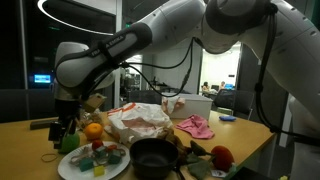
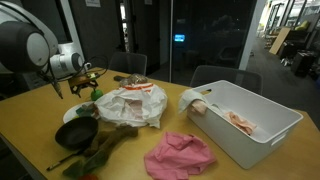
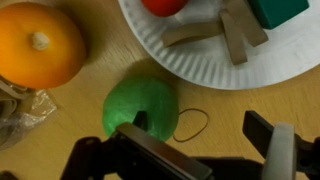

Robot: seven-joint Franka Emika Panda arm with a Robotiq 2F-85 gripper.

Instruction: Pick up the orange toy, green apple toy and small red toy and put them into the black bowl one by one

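Note:
The green apple toy sits at my gripper's finger, outside the open fingers, so before closing I should move and turn them to centre the green apple toy (image 3: pixel 140 100).
In the wrist view my gripper (image 3: pixel 200 128) is open and empty, low over the wooden table. The green apple toy (image 3: pixel 140 108) lies at its left finger, mostly outside the jaws. The orange toy (image 3: pixel 38 45) sits on the table to the upper left. A red round piece (image 3: pixel 163 5) shows at the plate's edge. In an exterior view the gripper (image 1: pixel 65 126) hangs beside the orange toy (image 1: pixel 93 130), and the black bowl (image 1: pixel 155 157) stands to the right of the plate. The bowl (image 2: pixel 77 133) also shows in the other exterior view, near the gripper (image 2: pixel 80 88).
A white paper plate (image 3: pixel 215 70) of small colourful toys lies just beyond the jaws, also seen in an exterior view (image 1: pixel 70 168). A thin rubber band (image 3: pixel 192 124) lies between the fingers. A crumpled plastic bag (image 1: pixel 138 122), a pink cloth (image 1: pixel 195 125), a round red toy (image 1: pixel 221 156) and a white bin (image 2: pixel 262 138) are around.

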